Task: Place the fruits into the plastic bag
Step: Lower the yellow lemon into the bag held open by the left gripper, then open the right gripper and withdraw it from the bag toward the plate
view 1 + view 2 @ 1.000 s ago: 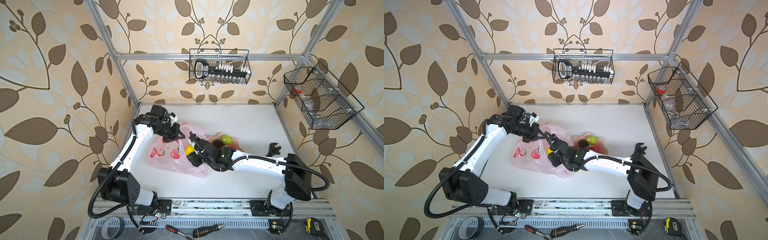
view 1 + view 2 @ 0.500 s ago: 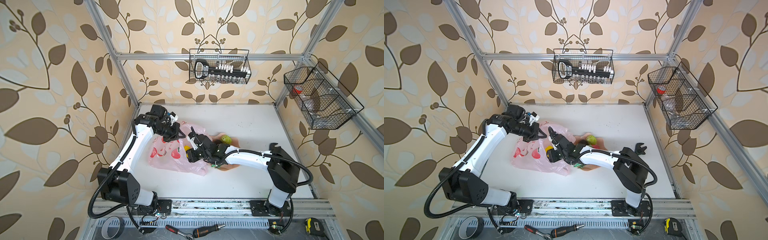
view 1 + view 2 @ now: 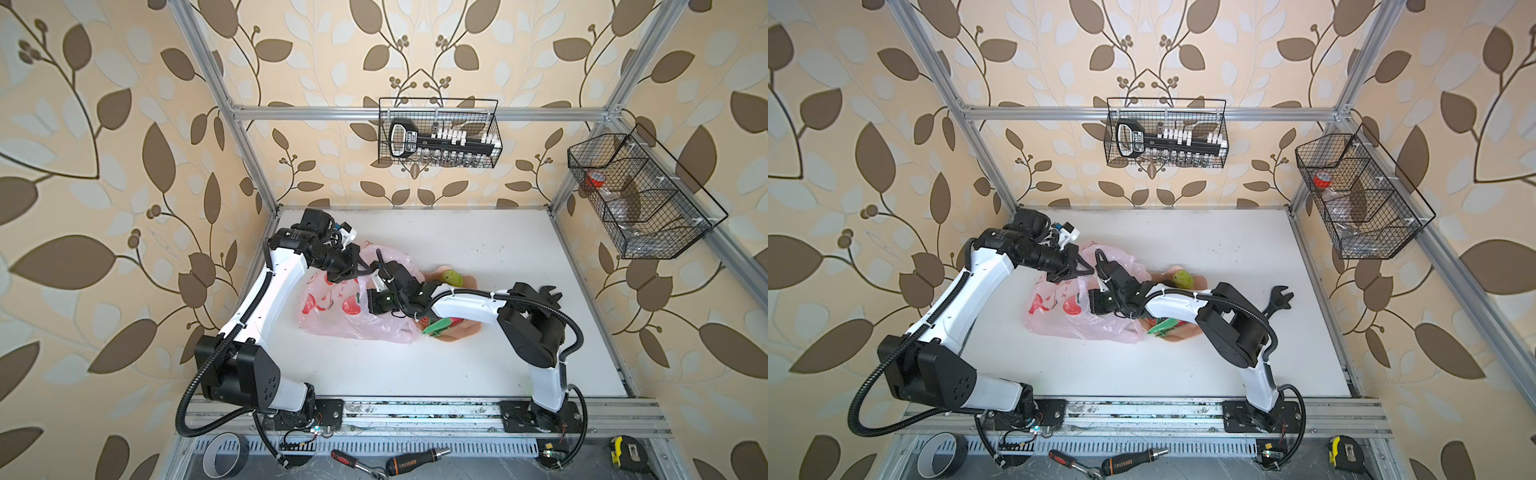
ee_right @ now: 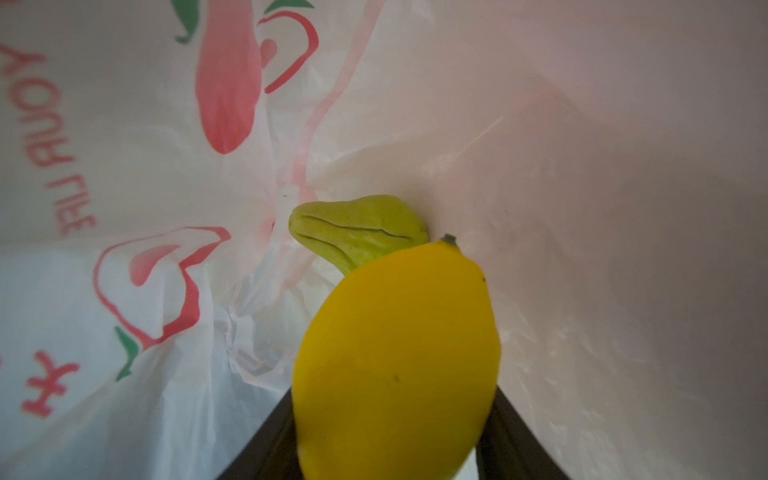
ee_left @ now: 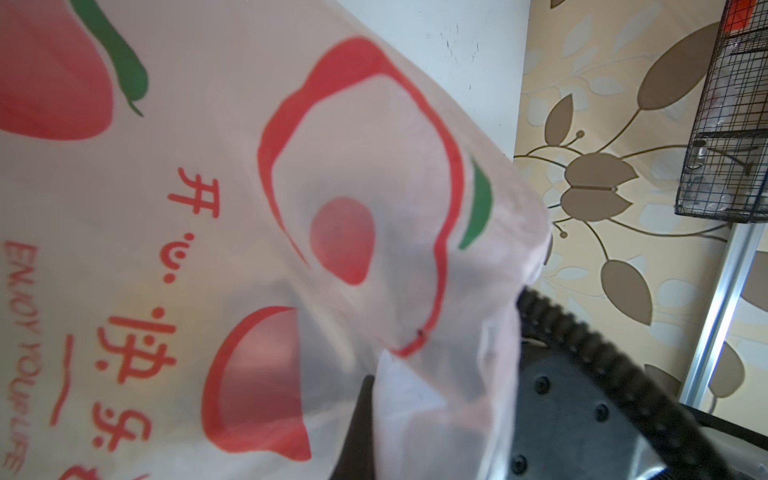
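I can see the yellow lemon (image 4: 396,352) well inside the bag's sides. My right gripper should move toward the green ridged fruit (image 4: 358,227) next and let go of the lemon beside it.
The pink plastic bag (image 3: 349,309) (image 3: 1071,318) lies left of centre in both top views. My left gripper (image 3: 360,270) (image 3: 1087,270) is shut on the bag's upper rim and lifts it; in the left wrist view the bag film (image 5: 232,216) runs between the jaws at my left gripper (image 5: 399,419). My right gripper (image 3: 374,301) (image 3: 1096,301) reaches inside the bag. In the right wrist view my right gripper (image 4: 395,440) is shut on a yellow lemon (image 4: 395,353), with the bag wall (image 4: 602,199) all round. A green ridged fruit (image 4: 357,235) lies just beyond the lemon.
A peach bowl (image 3: 465,330) (image 3: 1187,334) sits right of the bag under the right arm, holding a dragon fruit (image 3: 439,326) and a green-yellow fruit (image 3: 452,276) (image 3: 1183,277). A black wrench (image 3: 549,294) (image 3: 1280,297) lies further right. Wire baskets hang on the back and right walls.
My right gripper has carried the lemon leftward from the bag's mouth to deep inside the bag. The left gripper has kept its hold on the rim.
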{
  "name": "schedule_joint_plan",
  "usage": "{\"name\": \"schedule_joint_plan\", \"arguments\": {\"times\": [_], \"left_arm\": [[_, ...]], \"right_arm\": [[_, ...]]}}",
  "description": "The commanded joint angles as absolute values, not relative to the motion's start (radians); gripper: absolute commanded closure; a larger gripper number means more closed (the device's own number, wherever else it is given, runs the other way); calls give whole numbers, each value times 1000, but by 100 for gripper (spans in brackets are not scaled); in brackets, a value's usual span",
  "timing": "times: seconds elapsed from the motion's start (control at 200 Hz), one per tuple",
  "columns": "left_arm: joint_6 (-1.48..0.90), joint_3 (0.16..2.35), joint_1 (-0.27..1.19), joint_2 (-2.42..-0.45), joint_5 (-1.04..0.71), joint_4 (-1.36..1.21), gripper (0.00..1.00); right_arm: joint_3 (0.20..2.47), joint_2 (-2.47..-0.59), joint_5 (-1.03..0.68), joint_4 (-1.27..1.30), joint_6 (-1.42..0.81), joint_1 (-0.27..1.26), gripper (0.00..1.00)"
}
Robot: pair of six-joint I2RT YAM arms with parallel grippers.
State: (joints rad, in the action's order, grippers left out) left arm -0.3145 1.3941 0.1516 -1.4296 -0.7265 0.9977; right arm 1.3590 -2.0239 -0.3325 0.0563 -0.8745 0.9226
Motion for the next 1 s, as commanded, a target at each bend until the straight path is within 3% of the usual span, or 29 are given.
{"name": "schedule_joint_plan", "arguments": {"times": [0.0,0.34,0.49,0.64,0.815,0.995], "left_arm": [[-312,1411,161,-1416,-759,987,100],[-312,1390,161,-1407,-761,974,100],[-310,1387,161,-1402,-755,972,100],[-312,1390,162,-1398,-747,967,100],[-312,1403,161,-1397,-729,972,100],[-319,1402,158,-1398,-712,967,100]], "right_arm": [[1418,-2069,-393,86,-975,928,80],[1540,-2175,-425,-7,-1108,926,63],[1549,-2177,-455,-9,-1146,926,38],[1524,-2144,-475,-2,-1142,921,24],[1463,-2076,-486,35,-1163,905,14],[1403,-2000,-489,40,-1166,891,12]]}}
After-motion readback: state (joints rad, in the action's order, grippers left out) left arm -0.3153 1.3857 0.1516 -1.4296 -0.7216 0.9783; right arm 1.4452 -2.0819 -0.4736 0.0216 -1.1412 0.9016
